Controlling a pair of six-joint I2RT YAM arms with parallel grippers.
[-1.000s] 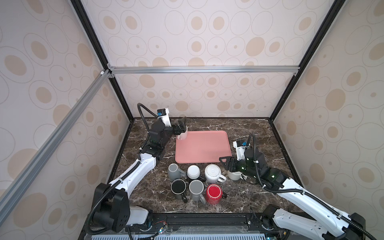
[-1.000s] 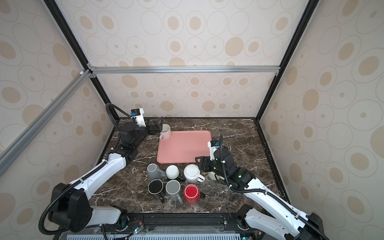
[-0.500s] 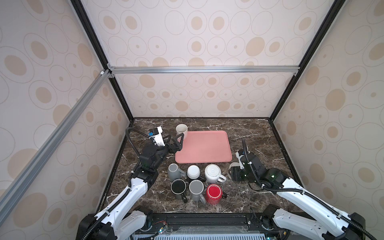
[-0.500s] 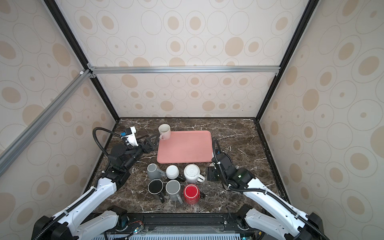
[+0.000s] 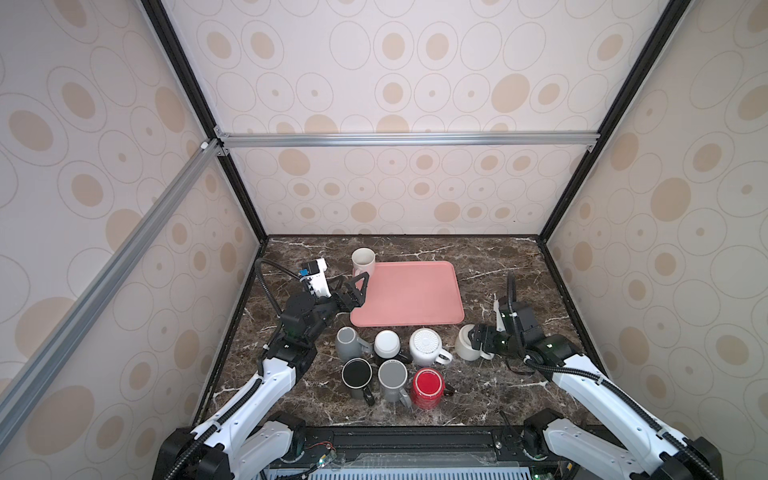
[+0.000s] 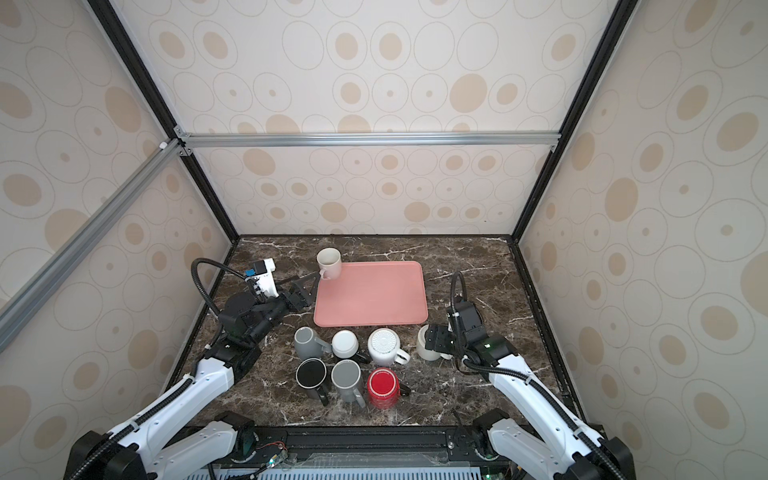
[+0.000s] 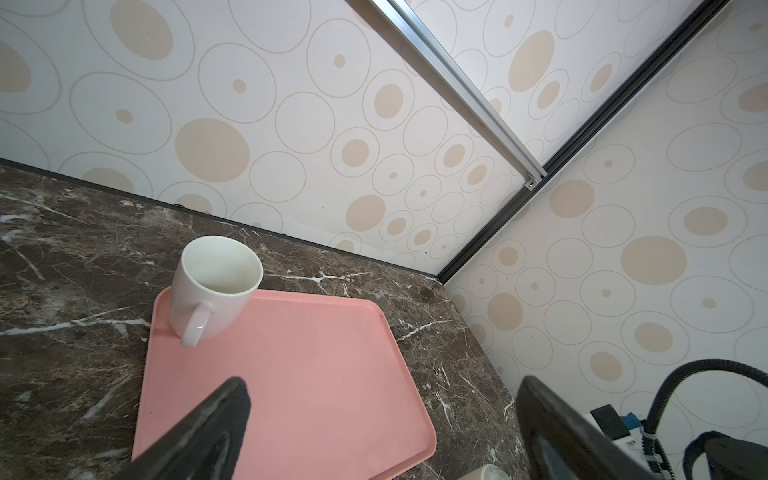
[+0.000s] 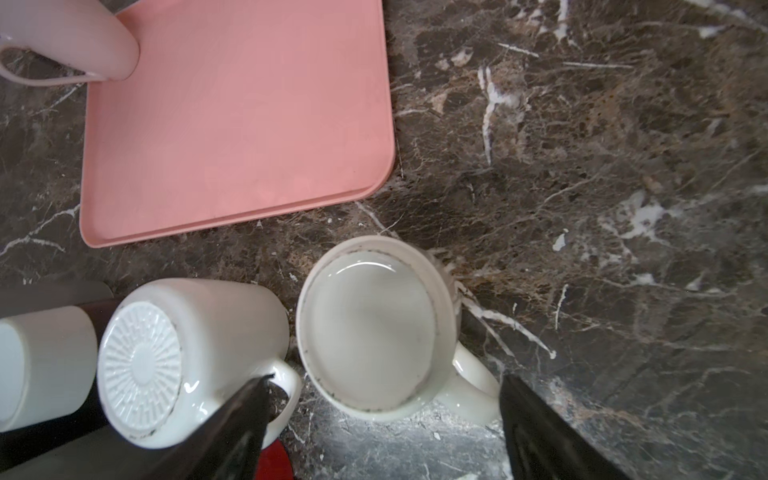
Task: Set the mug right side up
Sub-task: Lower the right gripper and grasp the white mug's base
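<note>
I can see the off-white mug's handle [image 8: 470, 390] slanting across my right gripper's line, so I should turn my right gripper square and pinch the handle before I lift and turn the mug.
An off-white mug [image 5: 465, 348] [image 6: 424, 347] stands upside down on the marble, right of the mug cluster. Its recessed base [image 8: 370, 328] faces up and its handle [image 8: 473, 380] points toward my right arm. My right gripper [image 5: 476, 338] [image 6: 436, 337] [image 8: 384, 380] is open just over it. One finger is beside the handle, the other by the neighbouring mug's handle. Nothing is gripped. My left gripper [image 5: 360, 291] [image 6: 305, 289] [image 7: 382, 382] is open and empty at the pink tray's left edge.
A cream mug [image 5: 363, 259] [image 7: 216, 282] stands upright on the back left corner of the pink tray [image 5: 415, 299] [image 8: 232, 124]. Several mugs crowd the front: ribbed-base white [image 5: 424, 345] [image 8: 166, 357], small white [image 5: 387, 343], grey [image 5: 347, 338], black [image 5: 356, 372], grey [image 5: 392, 374], red [image 5: 428, 382].
My left arm has drawn back and down from the cream mug, which stays on the tray corner. My right gripper, already open, has shifted right over the upside-down mug, which has not moved.
</note>
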